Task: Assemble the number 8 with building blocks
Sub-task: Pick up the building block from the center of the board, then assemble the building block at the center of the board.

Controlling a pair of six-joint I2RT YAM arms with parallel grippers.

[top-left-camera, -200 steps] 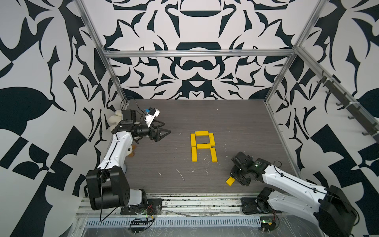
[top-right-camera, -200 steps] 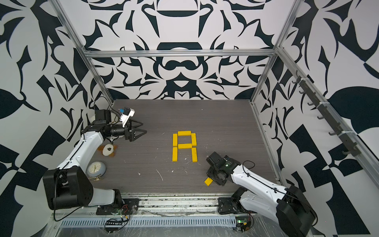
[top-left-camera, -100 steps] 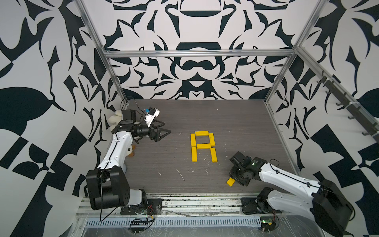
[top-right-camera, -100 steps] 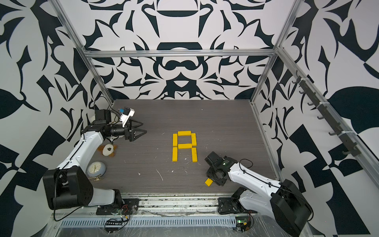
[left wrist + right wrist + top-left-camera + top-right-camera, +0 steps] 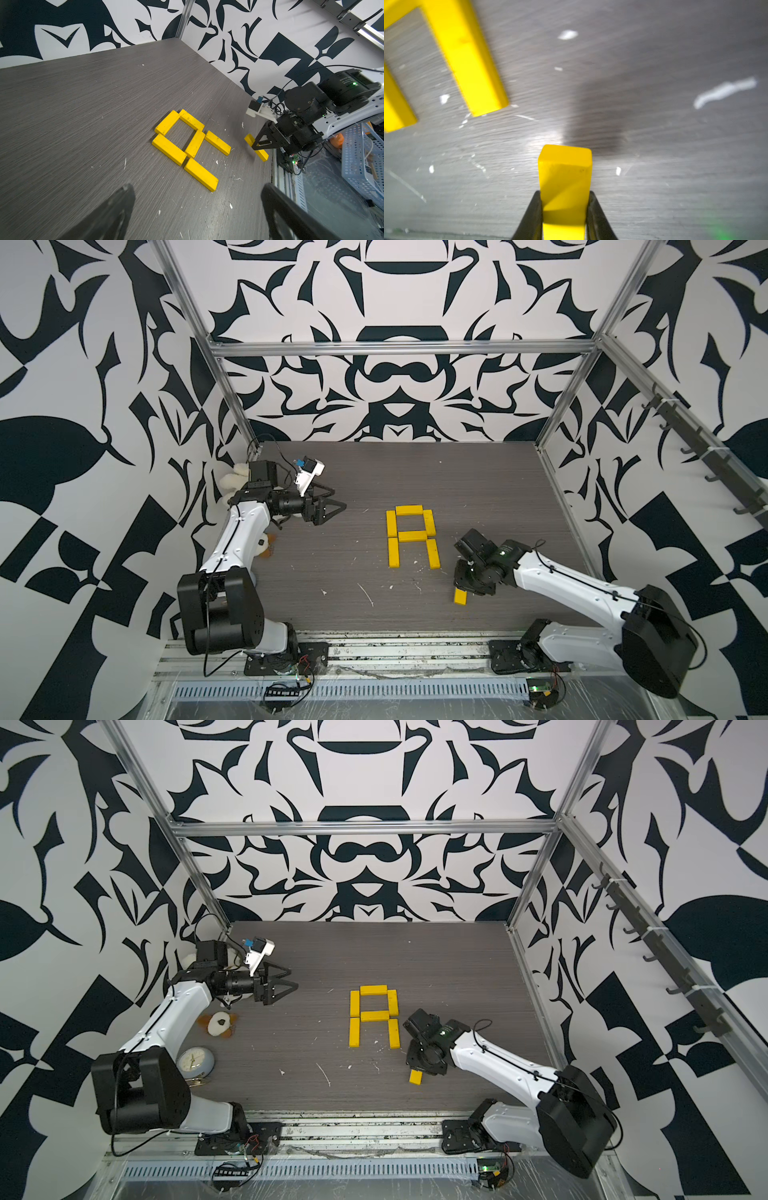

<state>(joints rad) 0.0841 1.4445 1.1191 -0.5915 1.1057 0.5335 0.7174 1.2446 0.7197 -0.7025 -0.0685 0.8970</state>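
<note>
My right gripper is holding the block in my right gripper parallel to the uprights, so next I turn the block crosswise and lay it across the 8's open near end.
Several yellow building blocks lie flat mid-table as part of the number 8: a top bar, a middle bar and four uprights, open at the near end. They also show in the left wrist view and the right wrist view. My right gripper is shut on one more block, just right of and nearer than the figure. My left gripper hovers open and empty, left of the figure.
A white plush toy sits by the left wall, with another piece of plush and a small clock near the left arm. A light blue basket stands beyond the table's front rail. Metal frame posts line the walls.
My right gripper has closed onto the loose block and shifted slightly left toward the figure. The left arm's elbow has shifted slightly toward the back, its gripper staying almost in place.
</note>
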